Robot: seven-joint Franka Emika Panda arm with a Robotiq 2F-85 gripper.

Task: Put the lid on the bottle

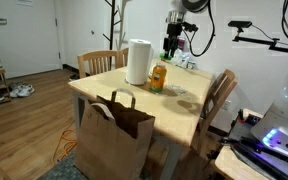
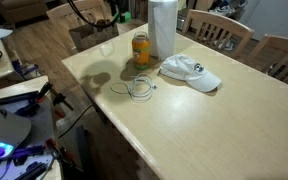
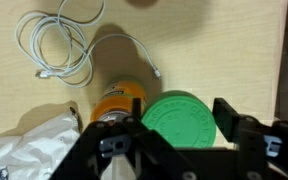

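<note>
The green lid (image 3: 180, 122) is hanging off to the side of the orange bottle. Next, my gripper will lower it a little first and then move it sideways toward the bottle's opening (image 2: 141, 37).
In the wrist view my gripper (image 3: 181, 112) is shut on the round green lid (image 3: 179, 125), held between both fingers. The orange bottle (image 3: 119, 103) lies to the left of the lid in that view, partly hidden by my left finger. In an exterior view my gripper (image 1: 172, 47) hangs above the table, up and behind the bottle (image 1: 159, 77). The bottle (image 2: 141, 48) stands upright beside the white roll and shows in both exterior views. The gripper is at the top of the exterior view that shows the white cap.
A tall white roll (image 1: 137, 62) (image 2: 162, 28) stands next to the bottle. A white cap (image 2: 191, 72) and a coiled white cable (image 2: 136, 88) (image 3: 54, 40) lie on the wooden table (image 2: 214, 130). A brown paper bag (image 1: 114, 140) stands at the table's edge. Wooden chairs (image 1: 220, 95) surround it.
</note>
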